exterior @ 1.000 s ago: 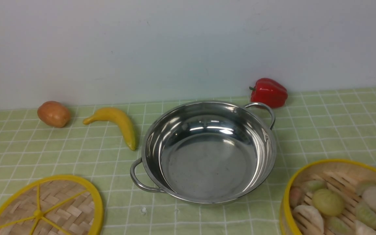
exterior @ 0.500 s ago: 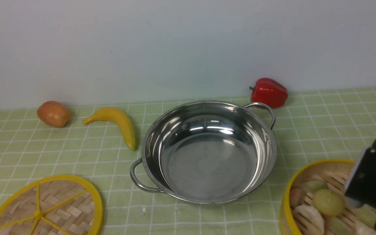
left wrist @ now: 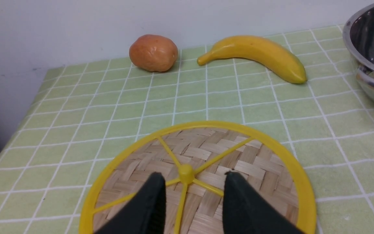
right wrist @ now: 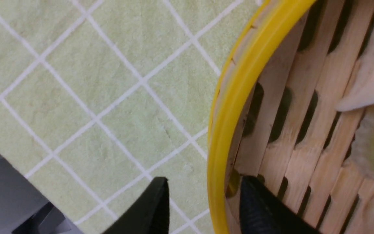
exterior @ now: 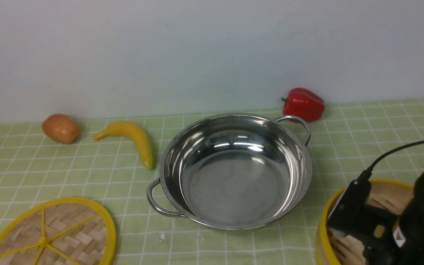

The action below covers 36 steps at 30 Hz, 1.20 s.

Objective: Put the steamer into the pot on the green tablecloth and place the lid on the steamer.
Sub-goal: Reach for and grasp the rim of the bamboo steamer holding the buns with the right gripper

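I expect the steamer to tip, its far side dipping, when I lift it, because my right gripper straddles the yellow rim (right wrist: pixel 218 185) well away from the middle of the steamer (exterior: pixel 388 198).
The pot (exterior: pixel 234 169) stands empty in the middle of the green tablecloth (exterior: pixel 363 140). The lid (exterior: pixel 50 235) lies flat at the near left. In the left wrist view my left gripper (left wrist: pixel 194 175) is open above the lid (left wrist: pixel 258 162), with its fingertips either side of the yellow hub. The steamer (exterior: pixel 390 193) sits at the near right, mostly hidden by my right arm (exterior: pixel 381 224). In the right wrist view my right gripper (right wrist: pixel 205 180) is open astride the steamer's yellow rim (right wrist: pixel 235 107), one finger inside on the slats and one outside. Pale dumplings (right wrist: pixel 368 81) lie inside.
A yellow banana (exterior: pixel 131 140) and a brown potato (exterior: pixel 60 128) lie at the back left of the pot. A red pepper (exterior: pixel 303 103) sits behind the pot by the wall. The pot's rim (left wrist: pixel 372 48) shows at the edge of the left wrist view.
My right arm has come in from the right and moved left and down over the steamer, now covering the dumplings. The pot, the lid and the steamer have not moved.
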### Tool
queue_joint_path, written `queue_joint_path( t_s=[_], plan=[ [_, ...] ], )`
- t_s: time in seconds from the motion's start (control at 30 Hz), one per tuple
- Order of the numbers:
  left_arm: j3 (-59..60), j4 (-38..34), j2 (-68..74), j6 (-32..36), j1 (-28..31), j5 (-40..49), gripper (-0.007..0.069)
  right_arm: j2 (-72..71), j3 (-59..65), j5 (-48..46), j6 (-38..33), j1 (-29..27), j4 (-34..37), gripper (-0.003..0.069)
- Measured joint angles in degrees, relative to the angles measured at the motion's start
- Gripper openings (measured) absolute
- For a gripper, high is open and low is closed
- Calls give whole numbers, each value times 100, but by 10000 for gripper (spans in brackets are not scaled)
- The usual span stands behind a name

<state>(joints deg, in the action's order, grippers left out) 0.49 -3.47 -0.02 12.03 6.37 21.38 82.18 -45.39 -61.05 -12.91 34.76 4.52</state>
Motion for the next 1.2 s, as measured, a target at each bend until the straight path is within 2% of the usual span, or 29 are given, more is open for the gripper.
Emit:
queue_joint_path(
  t_s=[0.17,0.77,0.8,0.87,0.93,0.97,1.0,1.2],
  plan=[
    [0,0,0,0,0,0,243,102,-11,193,0,0,0,358],
    [0,0,0,0,0,0,243,1042,-43,486,272,0,-43,353],
    [0,0,0,0,0,0,243,1042,-43,495,289,0,-43,344],
    [0,0,0,0,0,0,243,1042,-43,523,403,0,-48,278],
    [0,0,0,0,0,0,243,1042,-43,528,491,0,-77,159],
    [0,0,0,0,0,0,243,1042,-43,526,501,0,-77,146],
    [0,0,0,0,0,0,243,1047,-43,507,524,0,-45,62],
    [0,0,0,0,0,0,243,1020,-43,447,653,11,-152,54]
  ],
)
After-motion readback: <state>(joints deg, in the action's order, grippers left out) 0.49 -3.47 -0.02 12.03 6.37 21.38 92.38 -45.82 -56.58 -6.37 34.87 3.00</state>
